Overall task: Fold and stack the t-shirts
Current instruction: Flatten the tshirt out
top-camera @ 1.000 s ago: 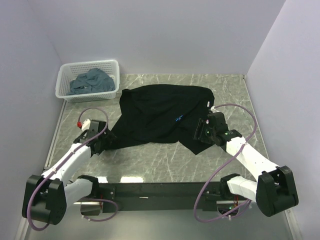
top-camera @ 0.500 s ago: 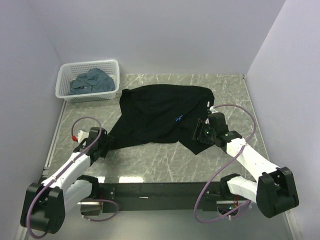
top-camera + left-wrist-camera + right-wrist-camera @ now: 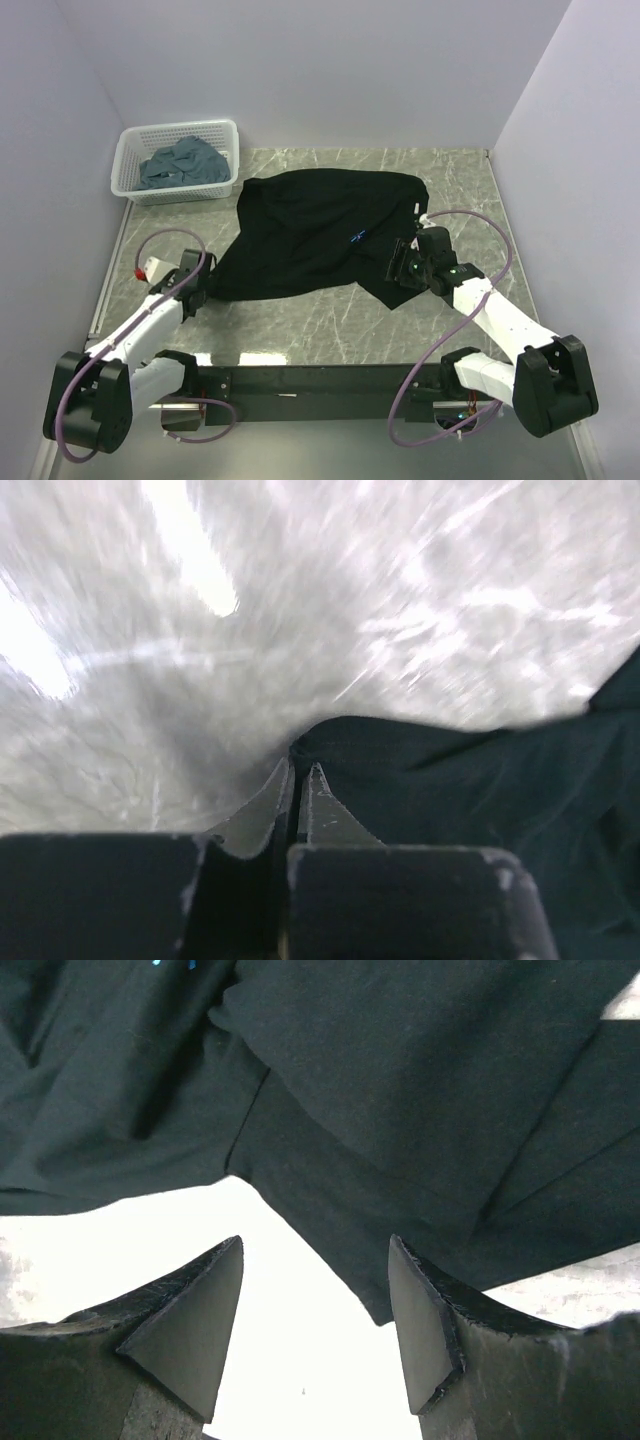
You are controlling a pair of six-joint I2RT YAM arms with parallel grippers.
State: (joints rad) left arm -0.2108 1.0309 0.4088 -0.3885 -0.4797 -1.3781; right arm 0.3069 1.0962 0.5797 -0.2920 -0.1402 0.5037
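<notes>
I see a flap [image 3: 388, 292] sticking out under the black t-shirt's folded upper layer. The t-shirt [image 3: 310, 230] will open out much longer when I lift it.
The large black t-shirt [image 3: 320, 230] lies spread over the marble table, its small pale-blue print [image 3: 357, 237] facing up. My left gripper [image 3: 200, 290] is at the shirt's near-left corner. In the left wrist view its jaws [image 3: 300, 770] are shut, with the corner of the black cloth [image 3: 480, 780] pinched at the tips. My right gripper [image 3: 400, 268] hovers open over the shirt's near-right corner. In the right wrist view that corner [image 3: 400, 1090] points down between the spread fingers [image 3: 315, 1260], touching neither. Slate blue-grey t-shirts [image 3: 180, 165] lie bunched in the basket.
The white lattice basket [image 3: 128, 160] stands at the table's far-left corner. Pale walls close in the left, back and right sides. The black rail [image 3: 320, 380] carrying both arm bases runs along the near edge.
My left gripper has closed on the near-left corner of the black t-shirt, and its wrist has shifted left and nearer. The right arm has barely moved and stays open.
</notes>
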